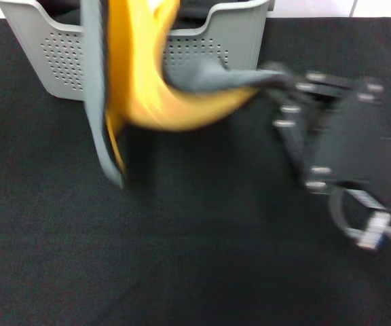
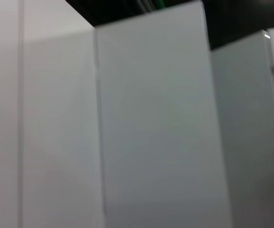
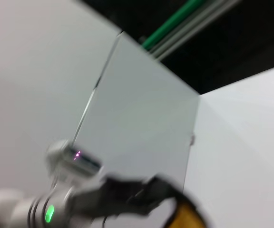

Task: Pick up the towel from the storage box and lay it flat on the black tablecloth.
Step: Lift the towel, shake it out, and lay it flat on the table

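Note:
My gripper should lift the towel's grey corner (image 1: 246,78) and both grippers should stretch the towel before I lay it flat, because the towel is sagging in folds (image 1: 165,105) from my right gripper.
The towel (image 1: 148,88), orange-yellow with a grey reverse, hangs in the air in front of the storage box (image 1: 53,54) and above the black tablecloth (image 1: 182,258). Its upper part runs out of the head view at the top. My right gripper (image 1: 271,78) is shut on a grey corner of the towel and pulls it out to the right. My left gripper is out of the head view. It shows far off in the right wrist view (image 3: 141,192), shut on a bit of the orange towel (image 3: 187,218).
The grey perforated box stands at the back left of the tablecloth. The right arm's black body (image 1: 358,142) hovers over the right side of the cloth. The left wrist view shows only white panels (image 2: 146,123).

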Controlling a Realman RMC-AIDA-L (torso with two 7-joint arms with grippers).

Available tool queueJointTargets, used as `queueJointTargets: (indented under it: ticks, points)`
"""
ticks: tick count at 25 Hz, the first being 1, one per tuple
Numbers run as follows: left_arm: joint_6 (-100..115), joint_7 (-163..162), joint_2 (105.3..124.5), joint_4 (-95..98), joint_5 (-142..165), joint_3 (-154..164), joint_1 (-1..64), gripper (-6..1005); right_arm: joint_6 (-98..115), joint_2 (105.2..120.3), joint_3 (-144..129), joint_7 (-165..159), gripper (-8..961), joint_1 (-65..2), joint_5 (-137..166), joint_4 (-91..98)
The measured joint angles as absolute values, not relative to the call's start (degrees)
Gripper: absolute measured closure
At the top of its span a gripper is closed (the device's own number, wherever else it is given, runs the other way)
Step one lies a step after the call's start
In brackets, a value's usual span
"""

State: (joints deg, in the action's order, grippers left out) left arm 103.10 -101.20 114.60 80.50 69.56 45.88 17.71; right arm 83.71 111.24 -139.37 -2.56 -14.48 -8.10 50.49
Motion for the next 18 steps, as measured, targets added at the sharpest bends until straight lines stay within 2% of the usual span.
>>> queueJointTargets:
  ticks: [4,8,12,15,16,17,18]
  points:
    - [110.79,-101.39,113.02,80.5,70.37,45.1,17.06,979,94.03,107.99,-129.72,-25.24,922,-10.1,0.47,47.72]
    - [116.06,-104.24,110.41,80.09,69.83,46.31,17.07,979,100.96,106.73,-119.26,-40.69,922,-8.47,8.4,44.61]
    - [116.37,-105.24,108.24,79.01,69.67,50.29,16.02,979,104.58,106.44,-107.41,-53.79,922,-7.22,19.22,43.8]
    - [116.56,-105.23,106.57,77.21,69.34,53.11,15.72,979,105.81,107.12,-102.69,-58.52,922,-6.85,25.08,43.86]
    - [116.56,-105.23,106.57,77.21,69.34,53.11,15.72,979,106.0,107.43,-101.73,-59.52,922,-6.69,26.78,44.12]
    - [116.66,-104.84,104.06,74.34,67.87,55.72,15.96,979,106.06,107.64,-101.34,-60.0,922,-6.6,27.81,44.29]
    - [116.68,-104.76,103.63,73.79,67.63,56.1,16.09,979,106.06,108.0,-101.18,-60.37,922,-6.49,28.94,44.43]
